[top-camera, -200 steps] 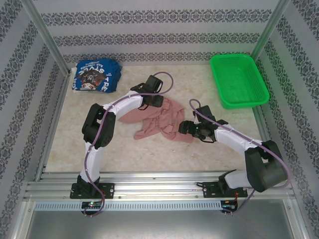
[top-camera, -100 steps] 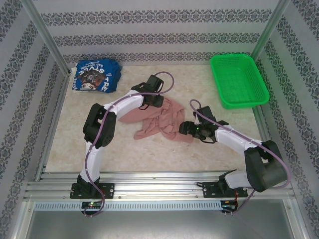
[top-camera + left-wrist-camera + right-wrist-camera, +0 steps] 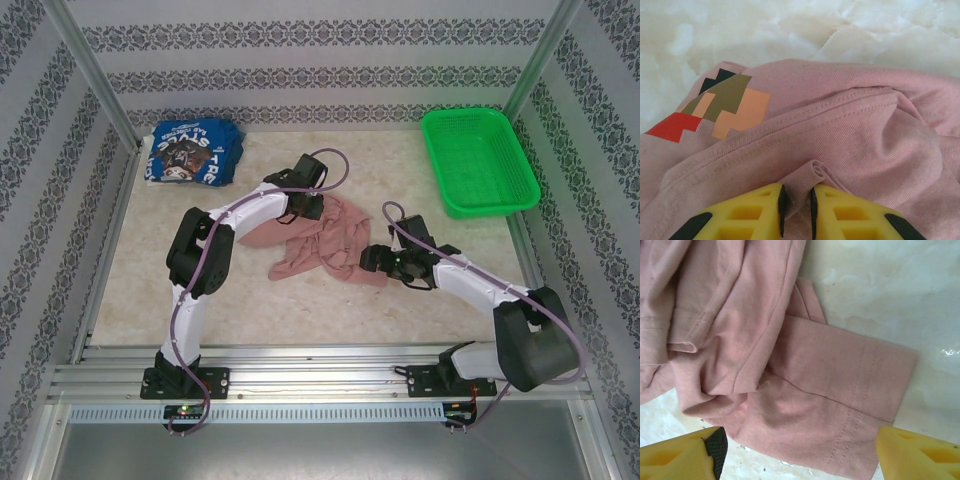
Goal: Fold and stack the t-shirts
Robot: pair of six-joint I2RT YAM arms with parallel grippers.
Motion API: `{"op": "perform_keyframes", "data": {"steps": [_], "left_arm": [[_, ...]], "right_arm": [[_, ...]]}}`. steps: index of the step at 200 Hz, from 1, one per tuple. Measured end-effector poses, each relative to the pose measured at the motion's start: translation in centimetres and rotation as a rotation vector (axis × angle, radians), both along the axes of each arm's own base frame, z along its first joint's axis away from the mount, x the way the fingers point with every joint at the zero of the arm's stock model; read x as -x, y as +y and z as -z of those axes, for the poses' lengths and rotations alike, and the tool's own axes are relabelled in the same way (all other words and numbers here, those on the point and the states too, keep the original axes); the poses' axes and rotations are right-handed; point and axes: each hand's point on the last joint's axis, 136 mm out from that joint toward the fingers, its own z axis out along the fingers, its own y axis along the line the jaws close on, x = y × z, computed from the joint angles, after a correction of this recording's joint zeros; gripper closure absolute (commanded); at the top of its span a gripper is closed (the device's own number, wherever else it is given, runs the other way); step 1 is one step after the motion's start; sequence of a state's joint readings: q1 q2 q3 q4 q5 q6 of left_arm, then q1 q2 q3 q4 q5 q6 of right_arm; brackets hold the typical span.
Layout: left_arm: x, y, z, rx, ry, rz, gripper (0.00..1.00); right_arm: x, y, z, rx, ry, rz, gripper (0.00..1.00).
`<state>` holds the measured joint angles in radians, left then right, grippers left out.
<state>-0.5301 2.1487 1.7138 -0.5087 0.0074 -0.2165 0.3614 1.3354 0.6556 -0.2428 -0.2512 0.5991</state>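
Observation:
The pink t-shirt point(image 3: 326, 246) will hang open as a wide sheet when the robot lifts it between both grippers, because loose folds point(image 3: 727, 335) lie on top of each other.
The dusty pink t-shirt point(image 3: 322, 238) lies crumpled mid-table, and its blocky coloured print point(image 3: 720, 105) shows in the left wrist view. At the shirt's far edge my left gripper point(image 3: 311, 207) is shut on a small rolled fold of the pink cloth point(image 3: 816, 172), pinched between its yellow fingers point(image 3: 752, 210). My right gripper point(image 3: 371, 258) stands open low over the shirt's near right corner. Its fingers point(image 3: 680, 457) stand on either side of a flat stitched hem point(image 3: 840, 390) without touching it. The royal blue t-shirt point(image 3: 190, 152) lies folded at the back left.
A green mesh basket point(image 3: 478, 160) sits at the back right. Bare pale tabletop point(image 3: 200, 290) lies in front of the pink shirt, inside the metal frame rails.
My left gripper's jaws have closed onto a fold of the pink shirt. The right arm has barely shifted and stays open.

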Motion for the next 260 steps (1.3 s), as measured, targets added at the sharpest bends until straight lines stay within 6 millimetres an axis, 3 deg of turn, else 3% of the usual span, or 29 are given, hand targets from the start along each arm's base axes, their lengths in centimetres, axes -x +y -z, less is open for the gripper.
{"op": "perform_keyframes", "data": {"steps": [26, 43, 83, 102, 121, 145, 165, 182, 216, 260], "left_arm": [[0.0, 0.0, 0.0, -0.001, 0.0, 0.0, 0.88], [0.0, 0.0, 0.0, -0.004, -0.002, 0.005, 1.0], [0.3, 0.3, 0.0, -0.007, -0.003, 0.003, 1.0], [1.0, 0.7, -1.1, -0.003, -0.015, 0.002, 1.0], [1.4, 1.0, -3.9, 0.023, -0.061, 0.001, 1.0], [2.0, 1.3, -9.3, 0.081, -0.159, 0.001, 1.0], [2.7, 1.8, -13.2, 0.125, -0.233, 0.0, 1.0], [3.8, 2.6, -15.2, 0.146, -0.272, -0.005, 1.0], [5.8, 5.9, -18.5, 0.156, -0.346, -0.057, 1.0], [7.9, 11.8, -24.1, 0.171, -0.489, -0.176, 1.0]], "right_arm": [[0.1, 0.0, -0.2, -0.003, -0.008, 0.0, 0.21], [0.1, 0.0, -0.2, -0.003, -0.009, 0.0, 0.21], [0.0, 0.0, -0.5, -0.006, -0.015, 0.0, 0.21], [0.0, 0.0, -0.5, -0.007, -0.017, 0.0, 0.21], [0.1, 0.1, -0.6, -0.007, -0.017, -0.004, 0.21], [0.6, 1.2, -0.8, -0.004, -0.015, -0.041, 0.21], [0.8, 2.8, -2.0, -0.013, -0.04, -0.089, 0.21], [0.7, 4.1, -3.3, -0.023, -0.068, -0.118, 0.22], [-0.4, 6.4, -5.2, -0.036, -0.1, -0.146, 0.26], [-2.7, 9.8, -4.0, -0.006, -0.059, -0.168, 0.37]]}}
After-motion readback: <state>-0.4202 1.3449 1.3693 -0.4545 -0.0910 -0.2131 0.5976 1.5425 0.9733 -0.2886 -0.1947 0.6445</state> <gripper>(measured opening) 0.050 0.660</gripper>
